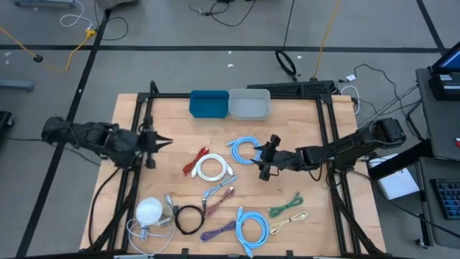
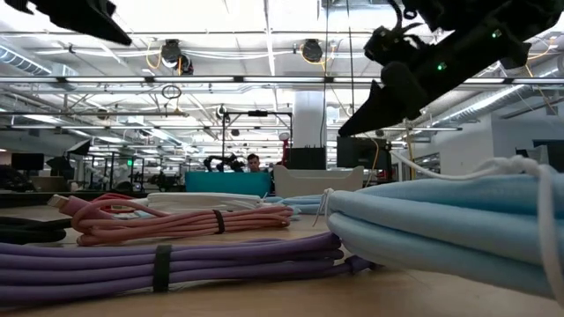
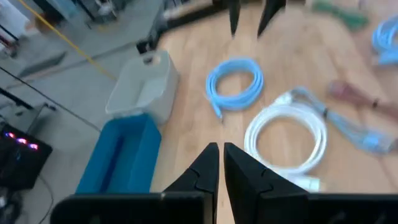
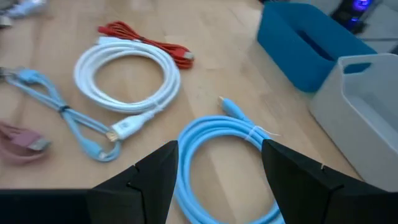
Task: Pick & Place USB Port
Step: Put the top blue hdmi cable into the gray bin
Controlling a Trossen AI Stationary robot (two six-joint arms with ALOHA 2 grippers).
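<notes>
The light blue coil's open middle (image 4: 225, 171) is between my right gripper's fingers, so next I move back and pinch the coil's side (image 1: 259, 152) nearest that gripper before I lift.
Several coiled USB cables lie flat on the wooden table. A light blue coil (image 1: 244, 150) (image 4: 233, 158) lies just left of my right gripper (image 1: 267, 158) (image 4: 221, 180), which is open and hovers above the table near the coil's right edge; the coil shows between its fingers in the right wrist view. A white coil (image 1: 214, 167) (image 4: 124, 78) and a red cable (image 1: 194, 162) lie farther left. My left gripper (image 1: 162, 142) (image 3: 219, 165) is shut and waits at the table's left side. A blue bin (image 1: 208, 103) and a grey bin (image 1: 249, 103) stand at the far edge.
Toward the near edge lie a grey-blue cable (image 1: 219, 189), a pink one (image 1: 221, 205), a black coil (image 1: 188, 218), a purple cable (image 1: 219, 230), another light blue coil (image 1: 251, 226), green (image 1: 285, 206) and cream (image 1: 286, 223) cables, and a white round object (image 1: 149, 211). Black frame rails run along both sides.
</notes>
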